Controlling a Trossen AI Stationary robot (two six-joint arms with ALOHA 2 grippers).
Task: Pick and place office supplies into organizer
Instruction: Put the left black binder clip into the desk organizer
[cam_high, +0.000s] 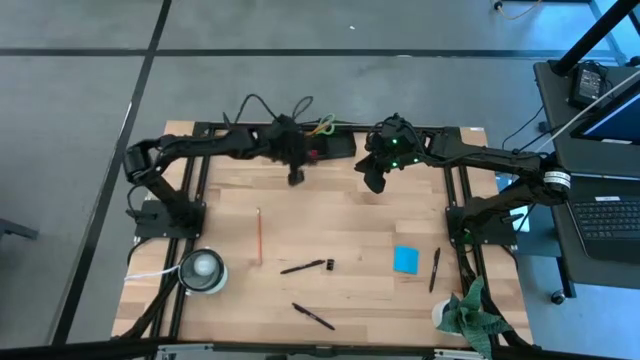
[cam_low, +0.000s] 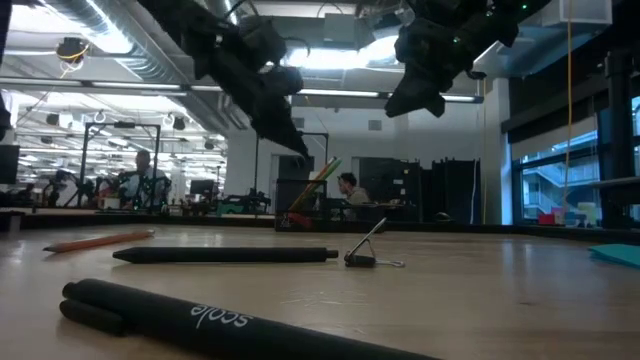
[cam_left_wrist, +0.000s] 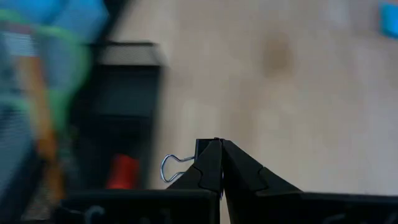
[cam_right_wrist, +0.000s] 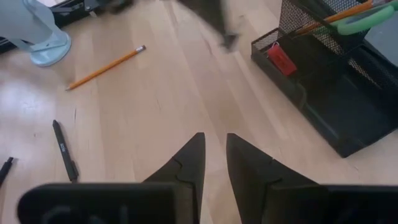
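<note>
The binder clip is at my fingers and the compartment with the red piece (cam_right_wrist: 282, 59) is open above, so my left gripper continues over that compartment and releases.
My left gripper (cam_high: 295, 176) hangs above the table just in front of the black mesh organizer (cam_high: 326, 148) and is shut on a small black binder clip (cam_left_wrist: 200, 149). The organizer (cam_right_wrist: 323, 81) holds green-handled scissors (cam_right_wrist: 364, 20), pencils and a red piece (cam_right_wrist: 279, 59). My right gripper (cam_right_wrist: 214, 155) (cam_high: 375, 180) is open and empty, up in the air to the right of the organizer. On the table lie a pencil (cam_high: 259, 236), three black pens (cam_high: 302, 267) (cam_high: 313, 316) (cam_high: 434, 270), another clip (cam_high: 330, 264) and a blue note pad (cam_high: 405, 259). My left gripper pinches the clip's black body (cam_left_wrist: 203, 147) between its two fingertips, only at their free ends. One wire loop (cam_left_wrist: 171, 168) sticks out to one side of the fingers. The clip is lifted clear of the table.
A white desk lamp (cam_high: 203, 269) is at the near left, and a green-leaved plant in a white pot stands at the near right corner. The black metal frame (cam_high: 190, 210) runs along the table's sides and back. Bare wood lies between the organizer and the pens.
</note>
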